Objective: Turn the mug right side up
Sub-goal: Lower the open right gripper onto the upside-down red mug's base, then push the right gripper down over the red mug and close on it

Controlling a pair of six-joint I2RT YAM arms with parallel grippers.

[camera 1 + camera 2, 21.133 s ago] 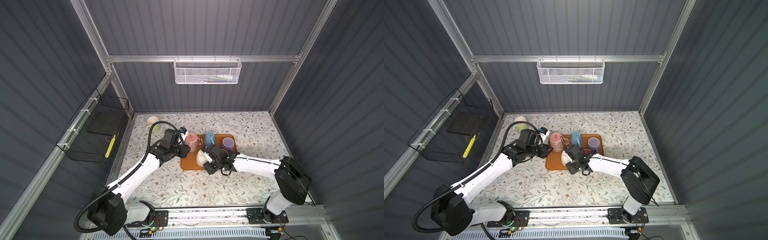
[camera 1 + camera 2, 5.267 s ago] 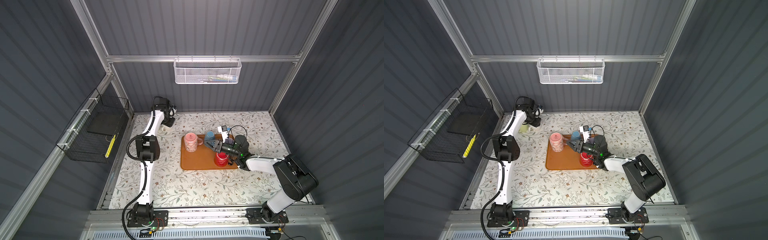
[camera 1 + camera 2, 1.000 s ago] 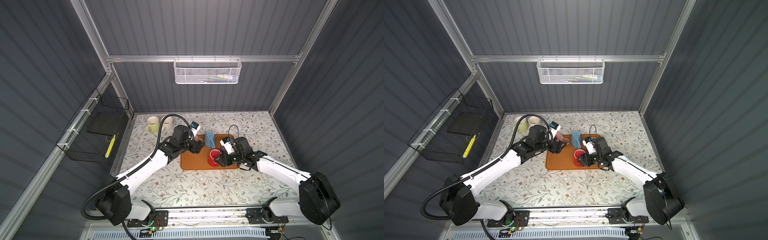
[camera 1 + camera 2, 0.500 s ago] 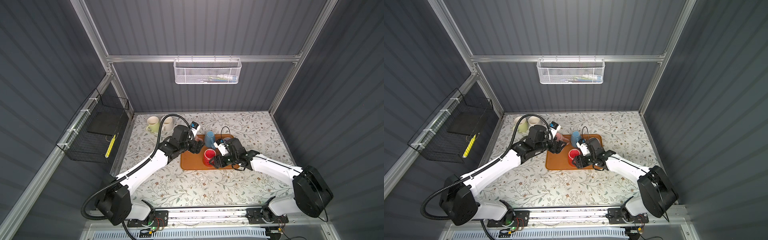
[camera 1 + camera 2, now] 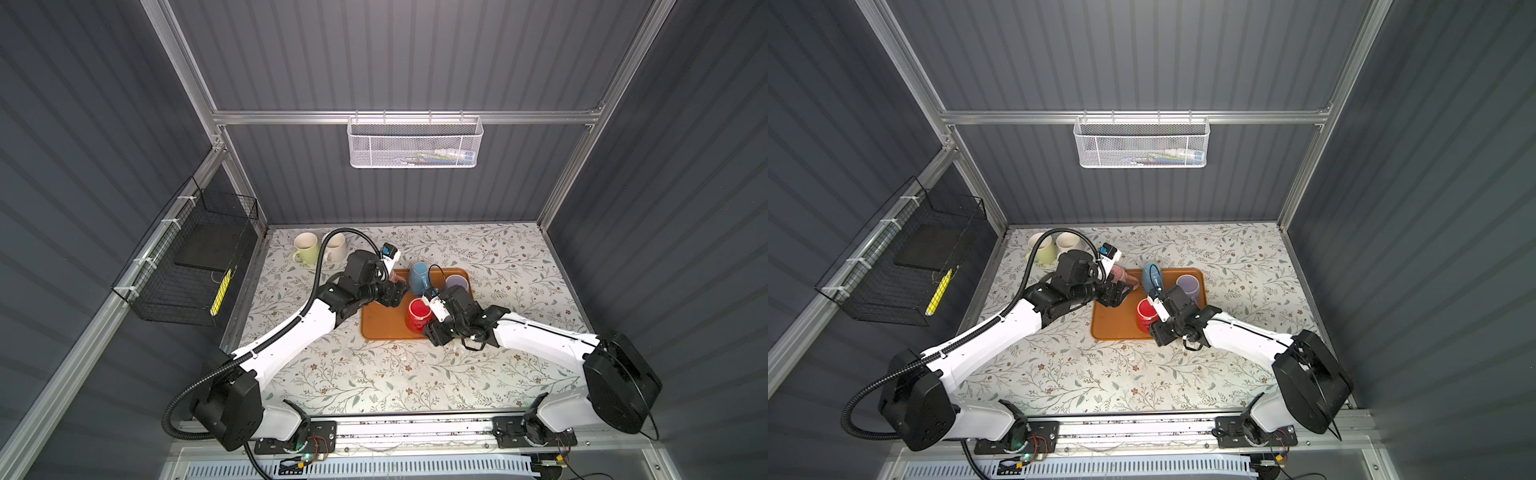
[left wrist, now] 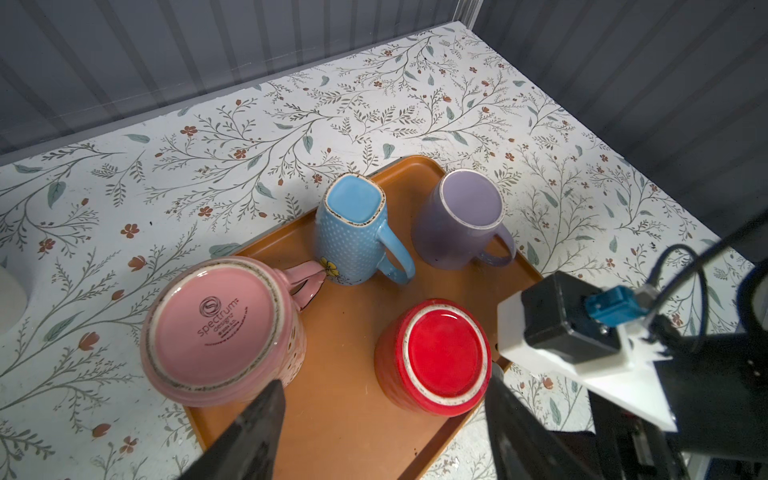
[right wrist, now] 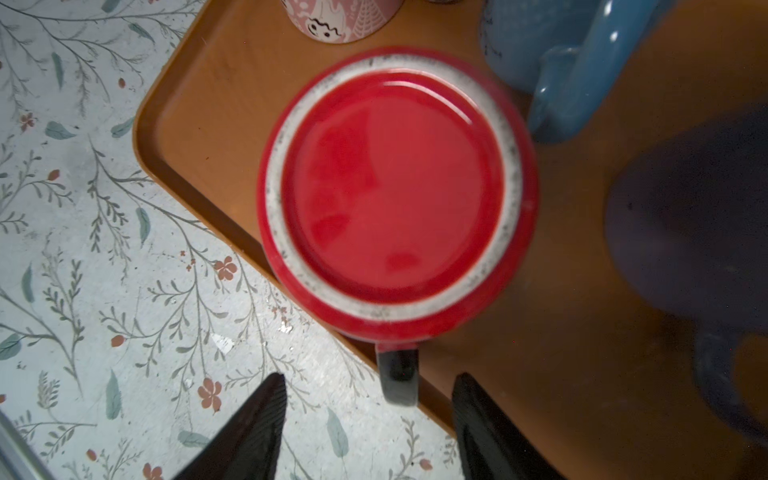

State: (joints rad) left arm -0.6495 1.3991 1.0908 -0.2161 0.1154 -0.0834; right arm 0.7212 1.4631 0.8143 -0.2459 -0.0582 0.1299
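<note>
Next, I reach lower and closer to the red mug's side (image 7: 396,336) before I grip and lift, because the red mug's handle (image 7: 397,377) is ahead of my right gripper's open fingers.
The red mug (image 7: 395,191) stands upside down near the front edge of the orange tray (image 5: 382,328), base up, in both top views (image 5: 1146,311). Its dark handle (image 7: 398,376) sticks out over the tray's rim. My right gripper (image 7: 370,378) is open, one finger on each side of that handle, with a gap on both sides. My left gripper (image 6: 384,378) is open and holds nothing. It hovers over the tray's left part between the pink mug (image 6: 216,324) and the red mug (image 6: 440,357).
A blue mug (image 6: 353,232) and a purple mug (image 6: 461,220) also stand upside down at the back of the tray. A green mug (image 5: 306,247) and a cream mug (image 5: 336,247) stand upright on the table's back left corner.
The red mug has shifted a little to the left on the tray. My right gripper has come round to its near side and its jaws have stayed as wide open as before. The left arm has come over from the table's back left corner to the tray and now stays put.
</note>
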